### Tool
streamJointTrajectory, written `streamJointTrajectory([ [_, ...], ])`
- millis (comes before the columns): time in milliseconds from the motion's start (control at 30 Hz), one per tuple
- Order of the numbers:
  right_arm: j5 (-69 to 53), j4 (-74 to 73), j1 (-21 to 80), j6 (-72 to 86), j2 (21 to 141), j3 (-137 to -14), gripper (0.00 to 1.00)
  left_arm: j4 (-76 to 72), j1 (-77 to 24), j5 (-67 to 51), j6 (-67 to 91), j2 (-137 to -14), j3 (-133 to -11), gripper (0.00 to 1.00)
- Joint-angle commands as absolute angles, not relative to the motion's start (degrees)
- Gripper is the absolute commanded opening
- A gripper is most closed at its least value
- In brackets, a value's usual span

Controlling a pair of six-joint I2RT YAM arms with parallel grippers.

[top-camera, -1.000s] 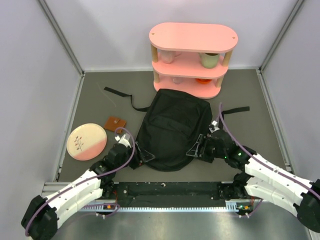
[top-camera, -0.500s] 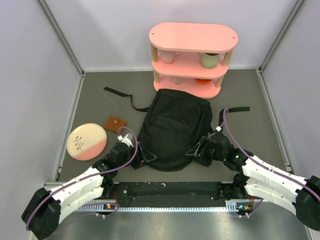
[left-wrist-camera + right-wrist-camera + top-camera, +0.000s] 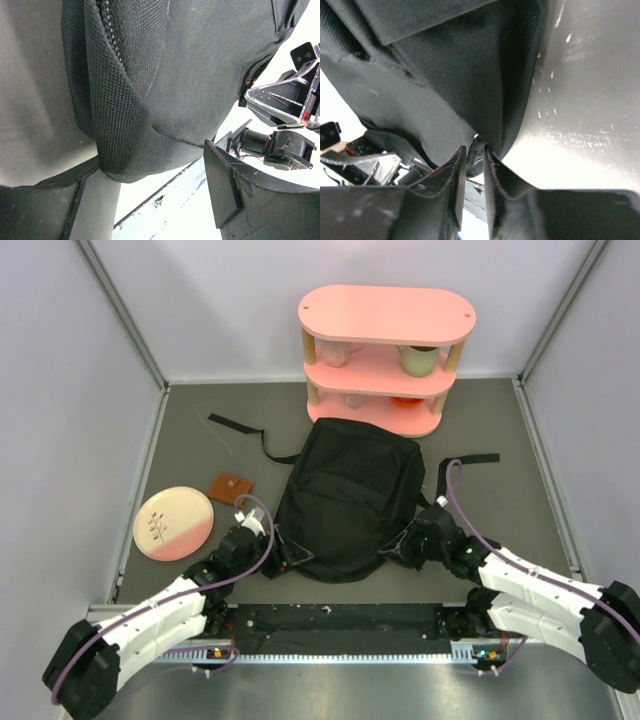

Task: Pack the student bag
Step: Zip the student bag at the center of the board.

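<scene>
I should hold the bag [image 3: 366, 556] with my left gripper beside the zipper pull that my right gripper pinches, since my left gripper is at the bag's mesh corner [image 3: 309, 567], far from that zipper pull.
The student bag [image 3: 345, 495], a floppy black backpack, lies flat on the grey table in front of the shelf. My left gripper [image 3: 275, 552] is at its near left corner with the jaws open wide. In the left wrist view the bag's mesh corner [image 3: 120, 150] sits between the fingers, against the left one, at my left gripper [image 3: 155, 167]. My right gripper [image 3: 398, 548] is at the near right corner. In the right wrist view my right gripper [image 3: 475, 150] has its jaws nearly together, pinching the zipper pull at the bag's edge [image 3: 445, 75].
A pink three-tier shelf [image 3: 385, 360] stands behind the bag, with a green cup [image 3: 420, 360] on its middle tier. A pink-and-cream plate [image 3: 173, 523] and a small brown wallet [image 3: 230, 487] lie to the left. Black straps [image 3: 235, 427] trail off the bag on both sides.
My right gripper has lowered onto the bag's near right corner and its jaws have closed on the zipper pull. The left gripper has shifted slightly toward the bag and stays open.
</scene>
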State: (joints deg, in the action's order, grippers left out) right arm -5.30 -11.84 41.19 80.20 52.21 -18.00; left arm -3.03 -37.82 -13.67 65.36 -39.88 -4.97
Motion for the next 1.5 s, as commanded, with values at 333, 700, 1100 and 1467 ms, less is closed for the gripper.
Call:
streamJointTrajectory([
  [333,-1.94,-8.79,40.08,77.26,53.36,-17.75,0.00,-7.82,-37.71,-14.33,64.42,-40.87,-4.04,0.61],
  [700,0.26,-12.92,26.75,67.77,47.55,-23.11,0.00,-3.08,-37.62,-12.04,63.11,-40.08,-3.25,0.00],
  [1100,-4.92,-9.94,16.44,59.59,54.75,-29.36,0.00,-1.41,-37.62,-11.78,62.93,-37.71,-0.97,0.00],
  [1467,-17.75,-5.62,15.91,62.32,50.90,-22.68,0.00,-12.30,-37.70,-19.33,65.39,-38.50,-2.63,0.91],
])
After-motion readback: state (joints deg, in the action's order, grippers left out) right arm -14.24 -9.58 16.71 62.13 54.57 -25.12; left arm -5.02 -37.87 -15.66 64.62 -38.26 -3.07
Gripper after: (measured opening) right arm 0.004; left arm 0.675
